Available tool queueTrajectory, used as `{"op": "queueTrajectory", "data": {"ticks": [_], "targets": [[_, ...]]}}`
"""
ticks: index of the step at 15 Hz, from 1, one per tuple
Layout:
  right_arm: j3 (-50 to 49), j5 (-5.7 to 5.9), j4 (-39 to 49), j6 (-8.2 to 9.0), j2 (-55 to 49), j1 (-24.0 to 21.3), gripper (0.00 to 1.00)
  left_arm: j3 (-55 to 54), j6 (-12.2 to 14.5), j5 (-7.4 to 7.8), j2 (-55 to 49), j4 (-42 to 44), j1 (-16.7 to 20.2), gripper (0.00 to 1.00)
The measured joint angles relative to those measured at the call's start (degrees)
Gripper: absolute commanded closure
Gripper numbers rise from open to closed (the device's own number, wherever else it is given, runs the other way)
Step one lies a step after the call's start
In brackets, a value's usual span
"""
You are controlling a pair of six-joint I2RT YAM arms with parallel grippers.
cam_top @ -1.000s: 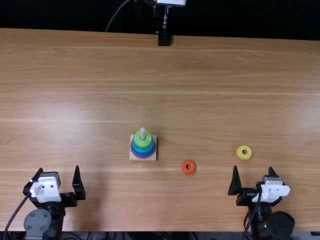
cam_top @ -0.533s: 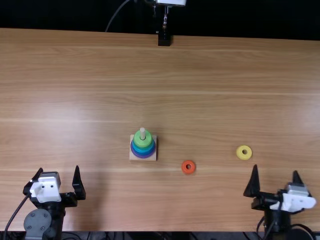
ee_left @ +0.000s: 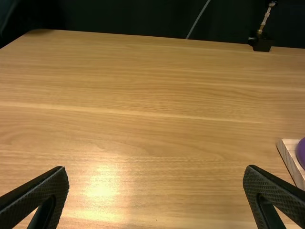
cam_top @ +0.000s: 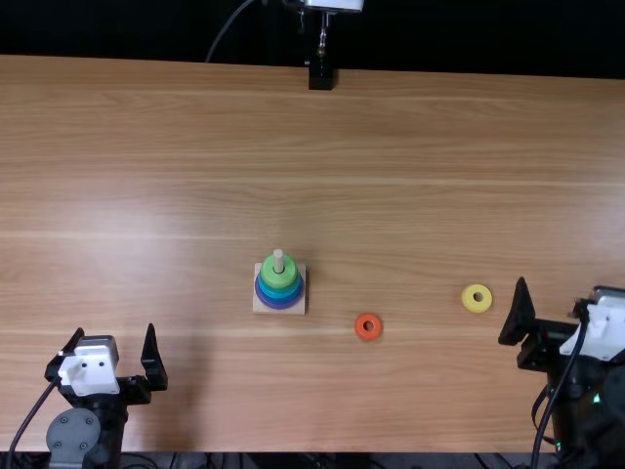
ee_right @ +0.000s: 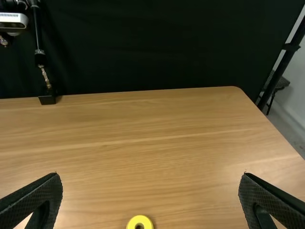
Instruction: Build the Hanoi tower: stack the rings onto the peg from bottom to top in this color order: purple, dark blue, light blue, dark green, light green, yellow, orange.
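Observation:
The yellow ring [cam_top: 477,298] will slide down flush and leave the tip of the peg showing when I lower it, because the peg [cam_top: 278,261] rises above the light green ring.
My left gripper [cam_top: 114,330] is open and empty at the table's near left; its fingers stand wide apart in the left wrist view, left gripper [ee_left: 156,168]. The right gripper [cam_top: 537,347], also open and empty, is at the near right, beyond the yellow ring's right side; right gripper [ee_right: 150,174]. The wooden base [cam_top: 296,308] carries a peg [cam_top: 278,260] with stacked rings: purple lowest, blue shades above, a light green ring [cam_top: 278,278] uppermost. An orange ring [cam_top: 368,326] and a yellow ring [cam_top: 477,298] lie flat on the table. Yellow ring [ee_right: 139,222]; base [ee_left: 289,155].
The wooden table [cam_top: 391,156] stretches behind and around the rings. At its far edge stands a black camera mount [cam_top: 320,76] in front of a dark curtain. The orange ring lies between the base and the yellow ring.
The right gripper has moved to the right, away from the rings, and partly past the top view's right edge. The left gripper, the stack and both loose rings have stayed where they were.

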Motion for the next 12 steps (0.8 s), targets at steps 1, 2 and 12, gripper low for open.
{"op": "queueTrajectory", "data": {"ticks": [1,2,12], "targets": [[1.36,0.37,0.00,0.00,2.64,1.20,0.00,0.00,0.04,0.00,-0.02,-0.02,0.00,0.00],[2.40,0.39,0.09,0.00,6.16,2.54,0.00,0.00,0.02,0.02,-0.02,-0.02,0.00,0.00],[3.72,0.79,-0.02,6.29,41.46,3.19,0.00,0.00,0.00,0.02,-0.02,-0.02,0.00,0.00]]}}
